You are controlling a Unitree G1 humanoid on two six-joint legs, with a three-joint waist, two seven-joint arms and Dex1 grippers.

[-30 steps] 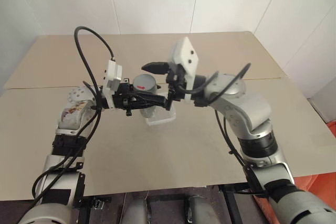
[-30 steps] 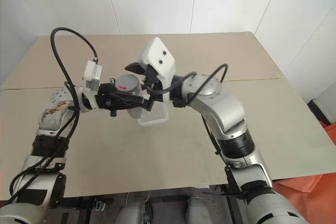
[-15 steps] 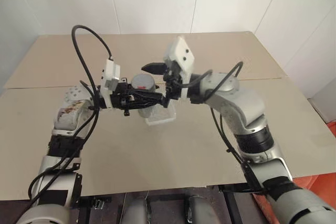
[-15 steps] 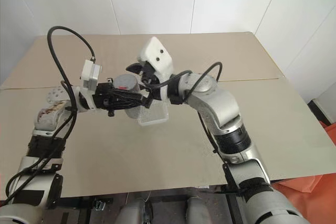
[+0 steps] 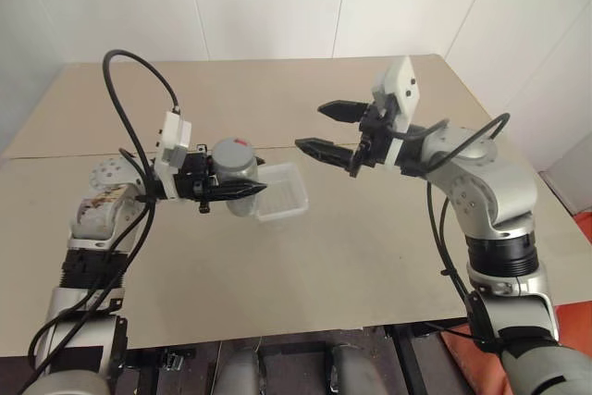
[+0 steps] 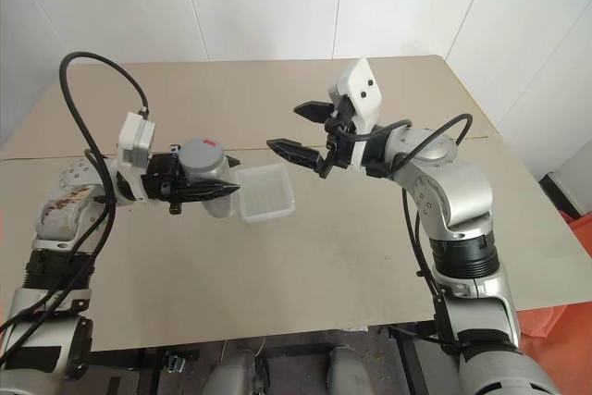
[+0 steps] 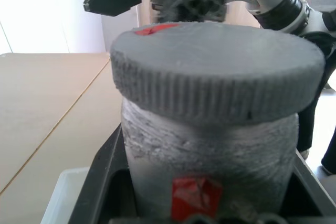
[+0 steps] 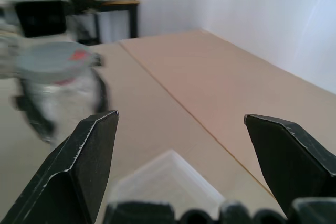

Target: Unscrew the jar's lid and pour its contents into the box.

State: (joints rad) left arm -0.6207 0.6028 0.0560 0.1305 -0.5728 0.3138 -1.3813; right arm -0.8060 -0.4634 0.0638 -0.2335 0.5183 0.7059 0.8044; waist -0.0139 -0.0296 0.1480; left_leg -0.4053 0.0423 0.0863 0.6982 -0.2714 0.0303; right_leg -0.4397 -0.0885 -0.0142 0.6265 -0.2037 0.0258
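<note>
I see that the jar [image 5: 240, 176] looks pale and opaque below its grey lid, so I can't tell from outside how many small pieces will drop out when I pour.
My left gripper [image 5: 252, 188] is shut on the jar [image 5: 239, 178], holding it upright above the table. The grey lid [image 5: 233, 149] with its red mark sits on the jar, and it shows close up in the left wrist view as lid [image 7: 215, 72] over the jar body [image 7: 210, 150]. The contents are hidden inside the jar. The white box [image 5: 282, 193] lies on the table just right of the jar. My right gripper [image 5: 310, 127] hangs open and empty to the right of the jar, pointing toward it, clear of the lid. Its fingers [image 8: 89, 156] frame the white box [image 8: 52, 82].
The tan table [image 5: 324, 256] has a seam running across its middle, and white walls stand close behind it. An orange object [image 6: 578, 228] shows past the table's right edge.
My right gripper has drawn back from the lid to the right, still open and empty. The lid remains on the jar and the box is now uncovered.
</note>
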